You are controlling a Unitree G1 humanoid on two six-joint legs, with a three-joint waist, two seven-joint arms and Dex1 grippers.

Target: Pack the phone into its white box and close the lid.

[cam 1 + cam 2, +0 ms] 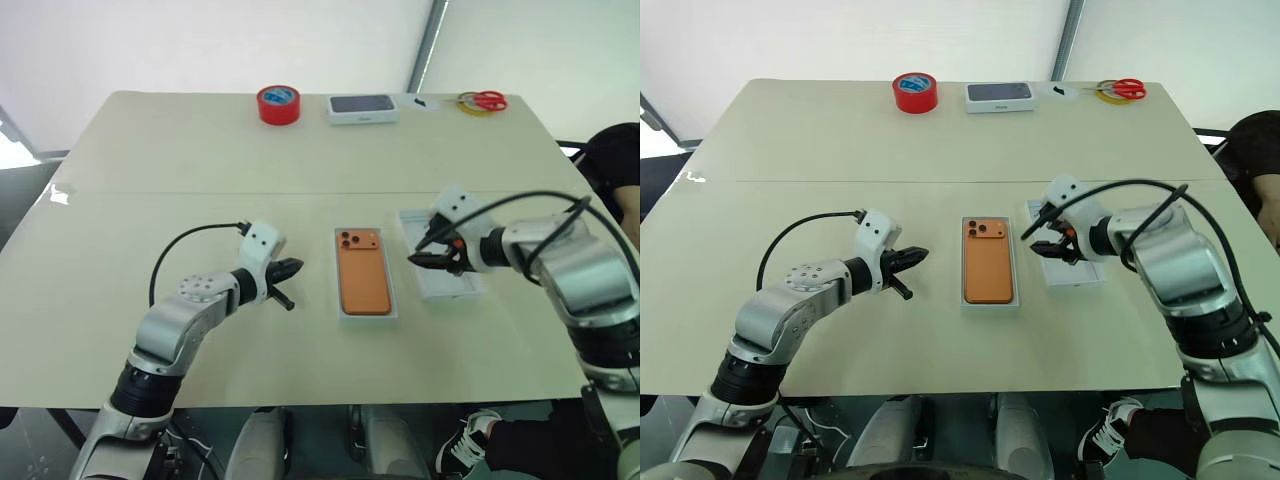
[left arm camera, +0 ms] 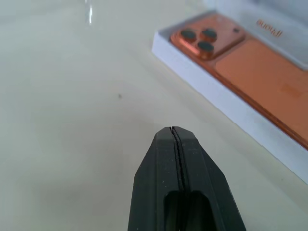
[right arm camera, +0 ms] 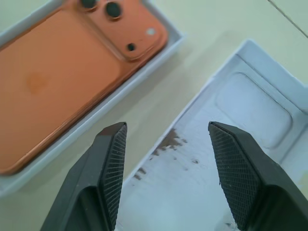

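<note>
I need to use my right gripper to pinch the lid's side [image 3: 166, 134] nearest the phone and turn the lid over, because the lid lies with its inside up [image 1: 450, 287] beside the white box.
The orange phone [image 1: 365, 272] lies back up inside the white box [image 1: 366, 316] at the table's middle, its camera cluster at the far end. Just right of the box, the lid [image 1: 452, 290] lies with its pale inside up, showing dark smudges [image 3: 168, 142]. My right gripper [image 1: 425, 252] hovers over the lid's near-left part, open, with nothing between its fingers [image 3: 113, 159]. My left gripper [image 1: 297, 266] is shut and empty. It sits a little left of the box, pointing toward it, and the left wrist view shows the phone [image 2: 250, 67] ahead of it.
At the table's far edge stand a red tape roll [image 1: 278, 104], a white box with a dark top [image 1: 362, 108] and red-handled scissors beside a yellow ring [image 1: 482, 100]. A person in dark clothing [image 1: 615, 160] sits at the right edge.
</note>
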